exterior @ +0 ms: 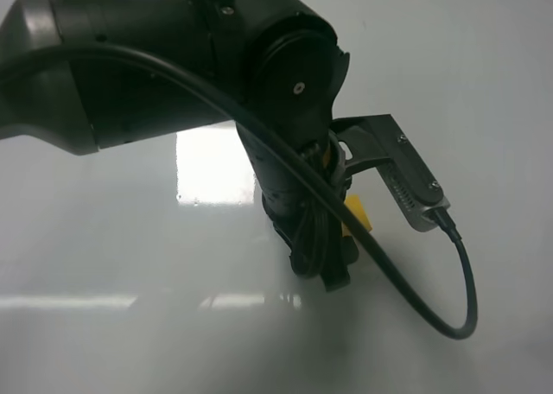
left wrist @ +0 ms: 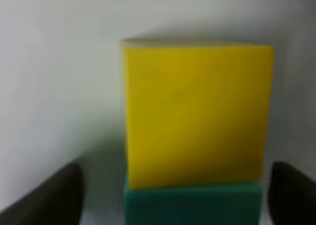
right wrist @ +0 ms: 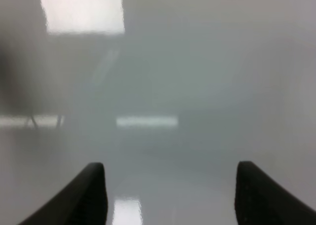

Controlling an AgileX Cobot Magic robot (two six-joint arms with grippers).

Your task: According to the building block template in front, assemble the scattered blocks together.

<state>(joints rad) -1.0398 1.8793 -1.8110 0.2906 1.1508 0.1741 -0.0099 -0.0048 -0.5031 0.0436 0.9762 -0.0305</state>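
I should move my open left gripper toward the yellow cube (left wrist: 196,115) and grip there before I lift both together, because my left gripper's fingers are too far toward the teal cube's end (left wrist: 193,206).
In the left wrist view a yellow cube (left wrist: 195,114) sits flush against a teal-green cube (left wrist: 192,203) on the white table. My left gripper (left wrist: 175,170) is open, with one dark finger on each side of the pair, level with the teal cube, and narrow gaps showing. I cannot tell whether this pair is the template or the loose blocks; no other blocks show. In the exterior high view only a yellow corner (exterior: 356,211) shows behind my left gripper (exterior: 333,273), which points down at the table. My right gripper (right wrist: 170,168) is open and empty above bare table.
The left arm (exterior: 173,66) fills the upper left of the exterior high view and hides much of the white table (exterior: 484,83). Its wrist camera bracket (exterior: 406,174) and a looping black cable (exterior: 467,290) hang to the right. Ceiling lights glare on the tabletop.
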